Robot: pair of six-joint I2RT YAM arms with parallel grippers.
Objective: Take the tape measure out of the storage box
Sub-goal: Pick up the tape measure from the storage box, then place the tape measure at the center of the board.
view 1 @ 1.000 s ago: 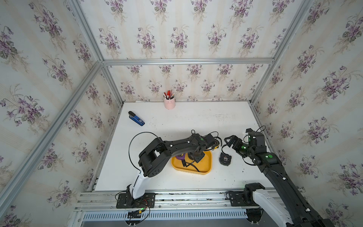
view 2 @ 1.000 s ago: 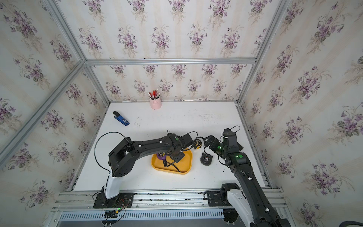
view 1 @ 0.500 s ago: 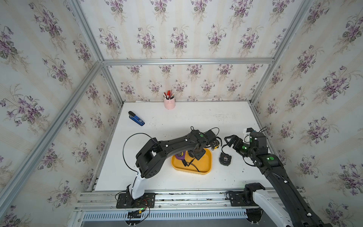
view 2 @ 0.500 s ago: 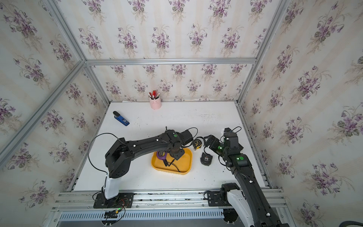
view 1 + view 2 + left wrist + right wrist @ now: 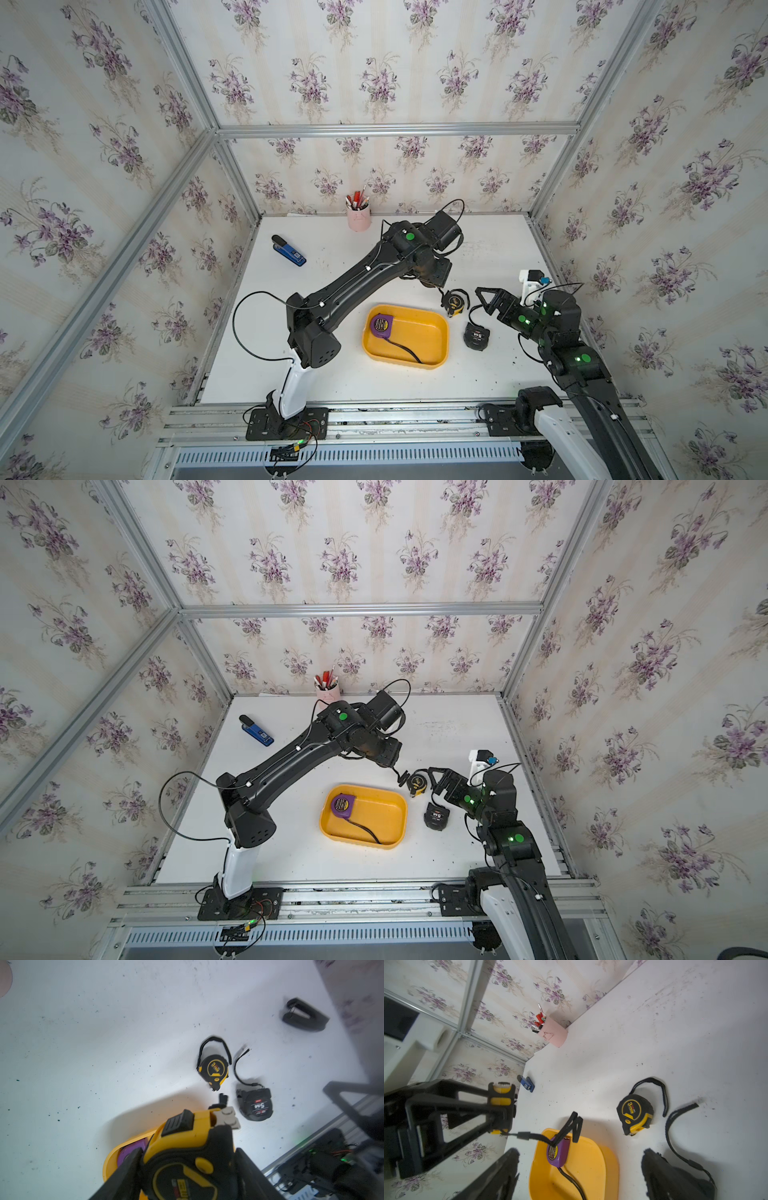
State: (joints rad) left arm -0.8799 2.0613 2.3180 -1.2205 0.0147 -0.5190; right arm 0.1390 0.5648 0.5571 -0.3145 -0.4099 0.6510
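The black strap (image 5: 566, 1132) will flop over the yellow-and-black tape measure when I put it down, because the black strap is hanging bent from a thin cord (image 5: 512, 1134).
My left gripper (image 5: 188, 1152) is shut on a yellow-and-black tape measure (image 5: 182, 1142) and holds it in the air beyond the far rim of the mustard storage box (image 5: 419, 334); its black strap (image 5: 550, 1138) dangles over the box. In the right wrist view that tape measure (image 5: 501, 1101) shows between the left fingers. A purple tape measure (image 5: 381, 325) with a black strap lies in the box's left end, seen in both top views (image 5: 342, 804). My right gripper (image 5: 483, 298) stands open and empty to the right of the box.
On the table right of the box lie a second yellow-and-black tape measure (image 5: 455, 304) and a black one (image 5: 476, 336), both with loose straps. A pink pen cup (image 5: 359, 218) stands at the back wall; a blue stapler (image 5: 289, 250) lies at back left.
My left arm has risen and drawn back from over the box with the yellow tape measure, uncovering the purple one. The right gripper has hardly moved.
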